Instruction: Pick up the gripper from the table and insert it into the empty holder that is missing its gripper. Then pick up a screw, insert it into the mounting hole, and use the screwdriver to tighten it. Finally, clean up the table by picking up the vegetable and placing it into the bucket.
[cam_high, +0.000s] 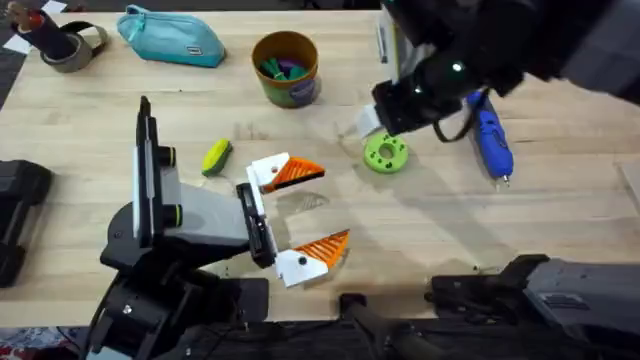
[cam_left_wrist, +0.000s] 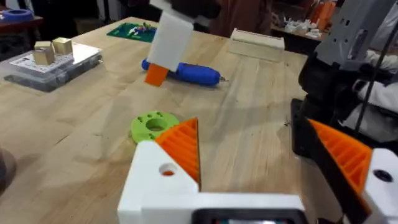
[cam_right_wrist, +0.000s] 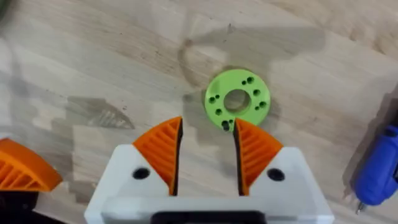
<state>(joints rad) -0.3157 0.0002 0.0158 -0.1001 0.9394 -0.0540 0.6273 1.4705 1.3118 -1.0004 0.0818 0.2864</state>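
Note:
The small dark screw (cam_right_wrist: 225, 125) sticks up from a hole in the lime-green part. The screw will therefore come out freely when I lift it.
My left gripper (cam_high: 318, 212) hovers open and wide over the table's middle, nothing between its orange pads (cam_left_wrist: 180, 146). My right gripper (cam_right_wrist: 207, 134) hangs open just above a lime-green round printed part (cam_right_wrist: 236, 99) (cam_high: 385, 153). Small dark holes sit around that part's large centre hole. The blue screwdriver (cam_high: 490, 135) (cam_left_wrist: 186, 71) lies to the right of the part. The small yellow-and-green object (cam_high: 216, 157) lies left of my left gripper. The bucket (cam_high: 286, 68) stands at the back with coloured bits inside. The loose gripper and the holder are out of view.
A teal zip pouch (cam_high: 170, 37) and a tape roll (cam_high: 70, 45) lie at the back left. A black block (cam_high: 15, 210) sits at the left edge. A clear box with wooden cubes (cam_left_wrist: 50, 59) stands farther off.

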